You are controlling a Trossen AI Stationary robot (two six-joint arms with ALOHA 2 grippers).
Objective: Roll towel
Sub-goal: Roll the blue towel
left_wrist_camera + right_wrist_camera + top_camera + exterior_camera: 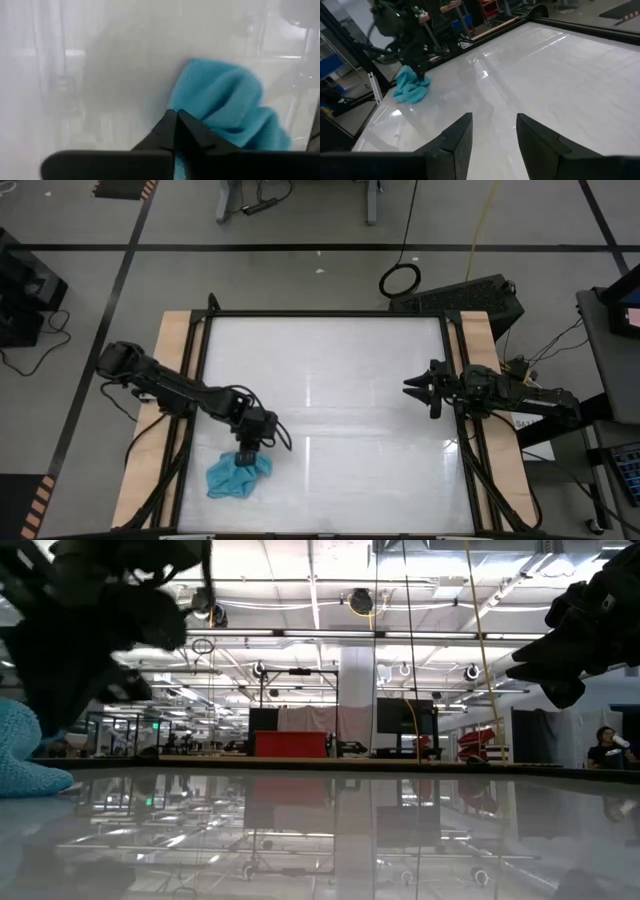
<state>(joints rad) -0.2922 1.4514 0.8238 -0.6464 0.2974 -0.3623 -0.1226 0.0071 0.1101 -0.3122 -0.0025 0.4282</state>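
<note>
I should use my left gripper to spread the towel across the table's middle (350, 388), where my right gripper can take a corner, because the towel lies bunched (236, 478) far from my right gripper.
The turquoise-blue towel (238, 475) lies bunched in a heap on the white table, near its near left corner. It also shows in the low view (20, 755), the left wrist view (225, 105) and the right wrist view (410, 87). My left gripper (246, 452) stands at the heap's far edge, its fingers shut (176, 115). My right gripper (412, 388) is open and empty above the table's right side (492, 125). My left gripper is shut on the towel's far edge (175, 106), coming from above and pointing down. The fingertips meet on the cloth and hide how many layers they have. A strip of blue (180, 162) shows between the fingers farther back. The rest of the heap lies slack on the table.
The glossy white table top (330, 400) has a dark frame and wooden side rails (172, 380). Free room lies across the middle and far part of the table. A person (603, 748) sits far off in the room behind.
</note>
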